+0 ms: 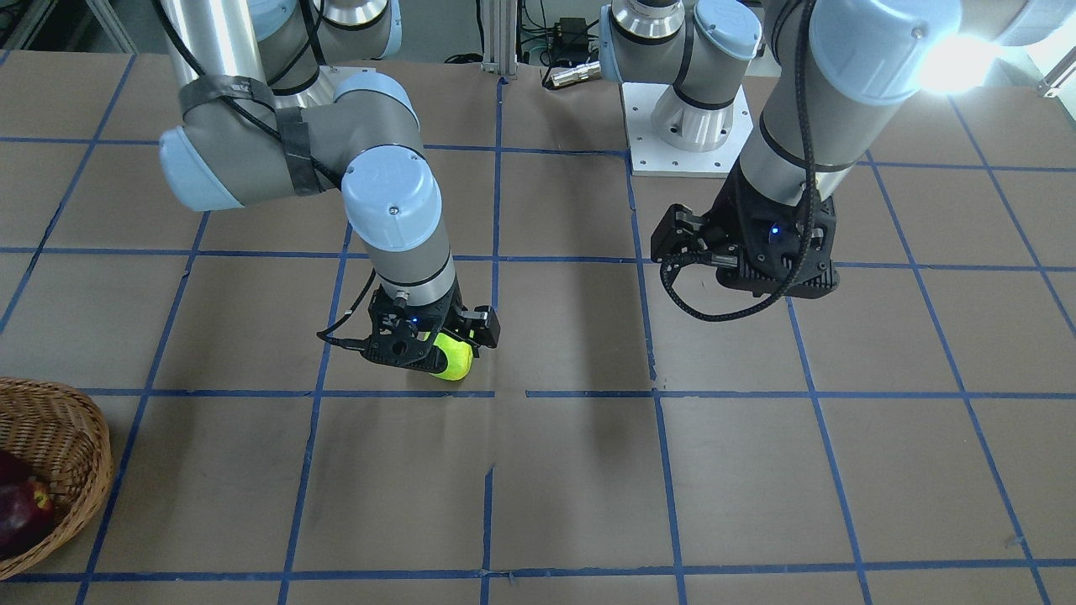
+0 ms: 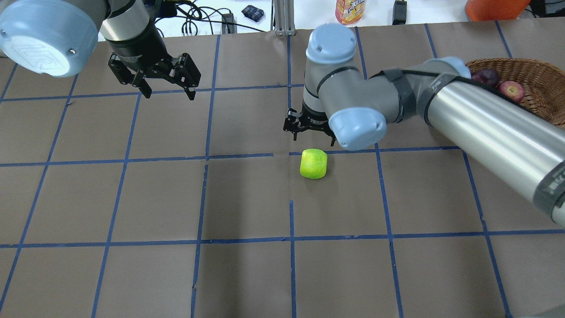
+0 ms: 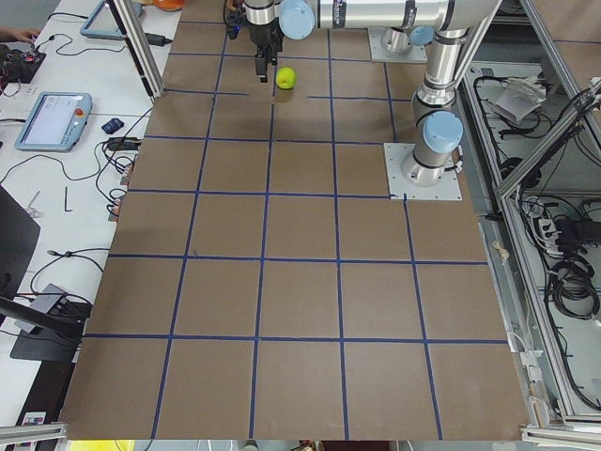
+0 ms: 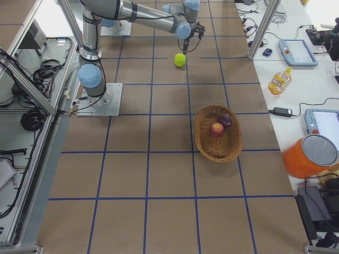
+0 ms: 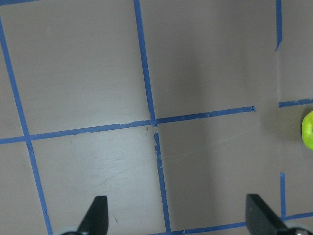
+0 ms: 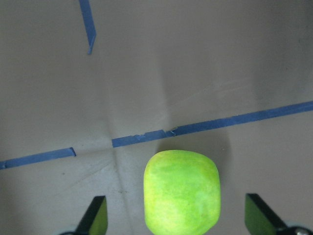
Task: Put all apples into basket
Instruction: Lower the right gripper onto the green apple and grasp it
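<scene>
My left gripper is far from the wicker basket, so my right gripper should grip the yellow-green apple that is below it and take the apple over there.
The yellow-green apple (image 2: 314,163) lies on the brown table, also seen in the front view (image 1: 454,361) and the right wrist view (image 6: 181,191). My right gripper (image 2: 312,134) is open just above it. Its fingertips (image 6: 95,218) stand wide on both sides, not touching the apple. The wicker basket (image 2: 540,75) is at the table's right end. It holds the dark purple apple (image 2: 485,76) and the red apple (image 2: 512,90). My left gripper (image 2: 170,90) is open and empty, hovering over the far left; the green apple shows at its wrist view's right edge (image 5: 308,129).
Blue tape lines grid the table. The white arm base plate (image 1: 685,126) is at the robot's side. A juice bottle (image 2: 351,9), cables and an orange object (image 2: 494,6) lie beyond the far edge. My right arm's forearm (image 2: 485,123) passes in front of the basket.
</scene>
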